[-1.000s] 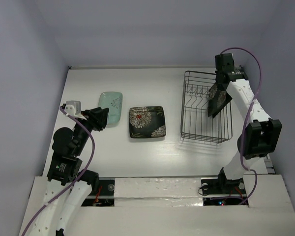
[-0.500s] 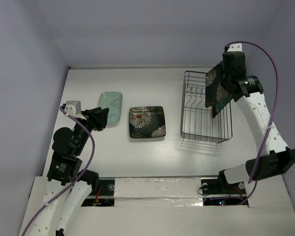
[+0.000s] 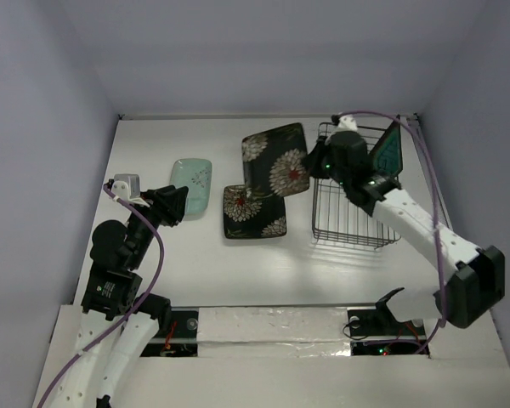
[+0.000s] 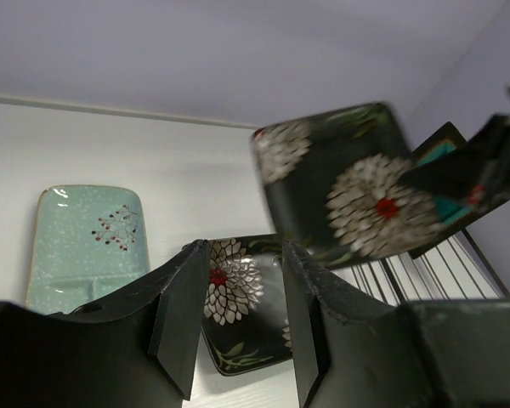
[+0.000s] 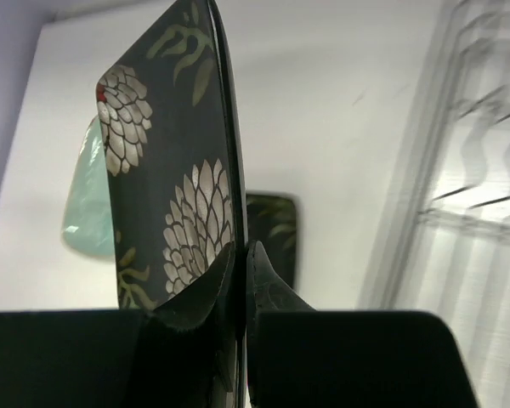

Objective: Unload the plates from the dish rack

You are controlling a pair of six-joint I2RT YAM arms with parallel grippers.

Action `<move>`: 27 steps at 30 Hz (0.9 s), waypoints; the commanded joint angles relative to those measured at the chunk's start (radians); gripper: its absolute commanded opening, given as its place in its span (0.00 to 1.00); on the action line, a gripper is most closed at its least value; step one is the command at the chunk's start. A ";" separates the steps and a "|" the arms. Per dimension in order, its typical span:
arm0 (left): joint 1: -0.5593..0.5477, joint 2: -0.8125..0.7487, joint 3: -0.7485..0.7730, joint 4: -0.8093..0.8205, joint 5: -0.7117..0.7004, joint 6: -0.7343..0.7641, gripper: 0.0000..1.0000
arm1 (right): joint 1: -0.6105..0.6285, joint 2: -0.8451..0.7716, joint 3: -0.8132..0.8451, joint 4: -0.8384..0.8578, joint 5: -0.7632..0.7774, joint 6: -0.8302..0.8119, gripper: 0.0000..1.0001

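Observation:
My right gripper goes on lowering the held black floral plate (image 3: 275, 161) until it touches the lying black floral plate (image 3: 251, 223), because the held plate hangs clear of the rack with its flowers up.
My right gripper (image 3: 316, 163) is shut on the edge of a black floral plate (image 3: 276, 161) and holds it tilted in the air, left of the dish rack (image 3: 357, 223). The right wrist view shows this plate (image 5: 166, 170) edge-on between the pinched fingers (image 5: 276, 289). A second black floral plate (image 3: 253, 212) lies flat on the table. The mint-green plate (image 3: 191, 185) lies left of it. The dark-rimmed teal-centred plate (image 3: 389, 153) stands upright in the rack's back right. My left gripper (image 3: 172, 204) is open and empty beside the mint plate.
The left wrist view shows the mint plate (image 4: 89, 234), the lying floral plate (image 4: 238, 289) between its fingers, the held plate (image 4: 348, 183) and the rack's wires (image 4: 446, 272). White walls enclose the table on three sides.
My right arm has lifted the floral plate out of the rack and swung it left, over the table beside the lying floral plate. The left arm has not moved.

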 commanded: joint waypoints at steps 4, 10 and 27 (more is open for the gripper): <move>-0.005 0.001 0.030 0.025 -0.007 -0.003 0.36 | 0.111 0.111 -0.055 0.471 -0.054 0.288 0.00; -0.005 0.000 0.030 0.025 -0.007 -0.003 0.36 | 0.154 0.192 -0.136 0.549 -0.057 0.360 0.00; -0.005 -0.006 0.030 0.025 0.000 -0.003 0.36 | 0.164 0.264 -0.333 0.594 -0.037 0.391 0.14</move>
